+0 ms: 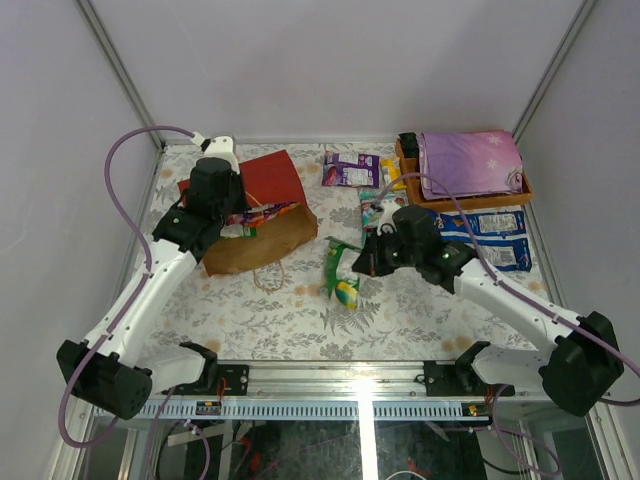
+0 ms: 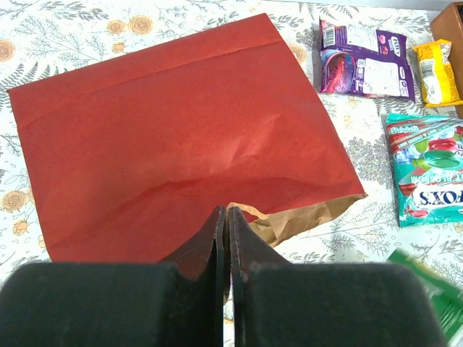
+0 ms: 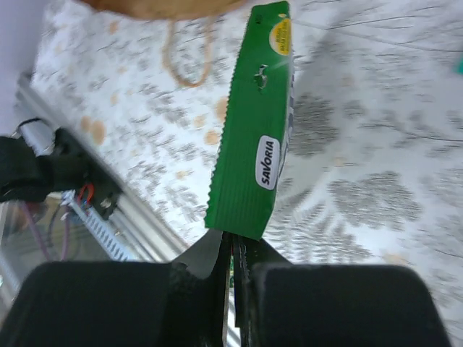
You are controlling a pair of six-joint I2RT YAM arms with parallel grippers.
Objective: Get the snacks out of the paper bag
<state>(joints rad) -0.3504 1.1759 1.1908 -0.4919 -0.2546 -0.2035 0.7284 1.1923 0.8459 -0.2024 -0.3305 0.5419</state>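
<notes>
I should keep moving my right gripper to the open tablecloth (image 1: 338, 217) beside the teal FOX'S packet and let go there, because the green packet (image 1: 342, 274) is clear of the bag's opening.
The red paper bag (image 1: 272, 178) lies at the back left, its brown mouth (image 1: 258, 246) facing the front with colourful packets showing inside. My left gripper (image 1: 232, 215) (image 2: 224, 214) is shut on the bag's upper edge. In the left wrist view the red paper bag (image 2: 181, 137) takes up the left and middle, with snack packets on the tablecloth at the right. My right gripper (image 1: 363, 262) (image 3: 235, 242) is shut on the end of a green snack packet (image 3: 253, 137) (image 1: 342, 275), which hangs over the middle of the table. More snacks lie out: a purple packet (image 2: 365, 61), a teal FOX'S packet (image 2: 427, 170) and a yellow one (image 2: 438, 71).
A wooden tray (image 1: 470, 203) with a folded purple cloth (image 1: 470, 160) stands at the back right. Two blue-and-white packs (image 1: 495, 240) lie in front of it. The bag's loop handle (image 1: 268, 275) rests on the flowered tablecloth. A metal rail (image 1: 340, 375) runs along the near edge.
</notes>
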